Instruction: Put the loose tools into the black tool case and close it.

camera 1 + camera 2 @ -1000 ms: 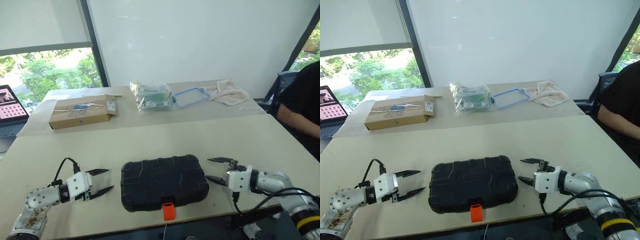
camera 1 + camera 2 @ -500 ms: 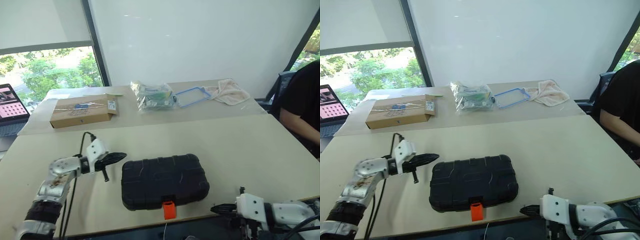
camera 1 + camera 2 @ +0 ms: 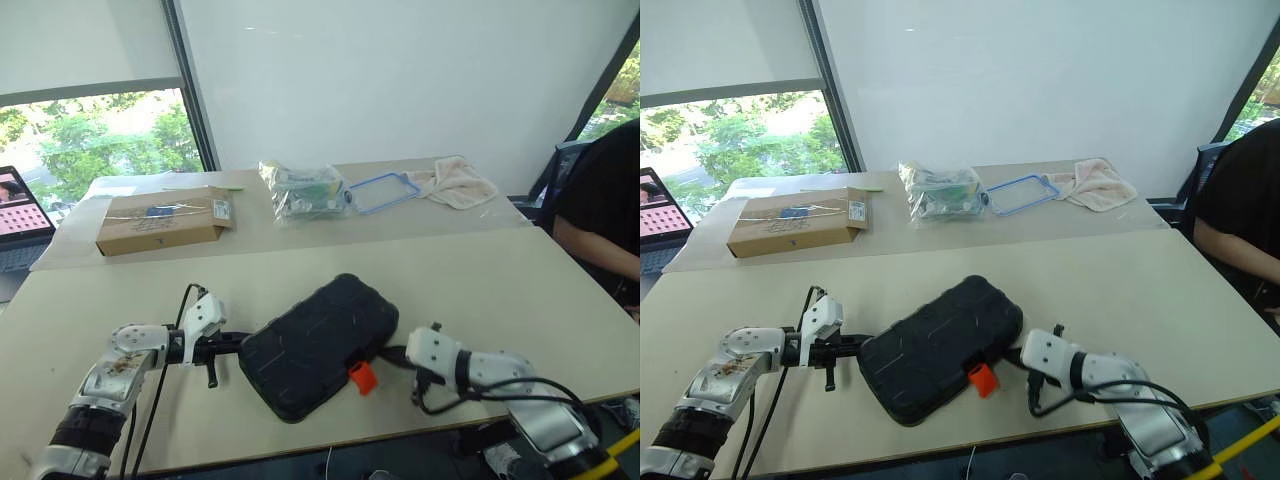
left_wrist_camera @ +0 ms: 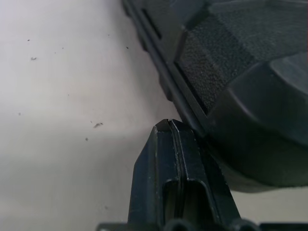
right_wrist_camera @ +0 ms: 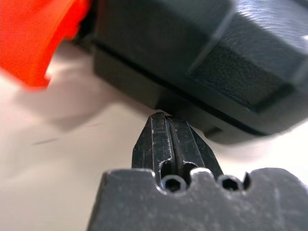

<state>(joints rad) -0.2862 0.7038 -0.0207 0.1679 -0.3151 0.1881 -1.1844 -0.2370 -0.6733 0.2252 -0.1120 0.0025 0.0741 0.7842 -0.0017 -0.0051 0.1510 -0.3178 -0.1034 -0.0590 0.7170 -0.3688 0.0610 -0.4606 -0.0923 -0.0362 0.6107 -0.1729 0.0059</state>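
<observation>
Next, my right gripper backs off from the case's edge [image 3: 382, 347] beside the open orange latch, then pushes the latch [image 3: 362, 377] in while my left gripper presses the lid.
The black tool case [image 3: 320, 340] lies closed on the near table, turned diagonally, with its orange latch [image 3: 361, 376] facing the front right. My left gripper [image 3: 238, 343] is shut, and its tips [image 4: 168, 126] press against the case's left end [image 4: 240, 72]. My right gripper [image 3: 388, 354] is also shut. Its tips [image 5: 163, 118] touch the case's lower edge [image 5: 202, 53] just beside the latch [image 5: 38, 38]. Nothing is held between either pair of fingers. The loose tools are out of view.
On the far table sit a brown cardboard box [image 3: 165, 222], a clear bag of items [image 3: 303, 190], a blue-rimmed frame [image 3: 383, 193] and a cloth [image 3: 458, 183]. A laptop [image 3: 20, 215] is at the far left. A person [image 3: 600, 200] sits at the right.
Both grippers went from open to shut and moved inward against the case. The case swung from square to diagonal, its right end turning away and the latch shifting right.
</observation>
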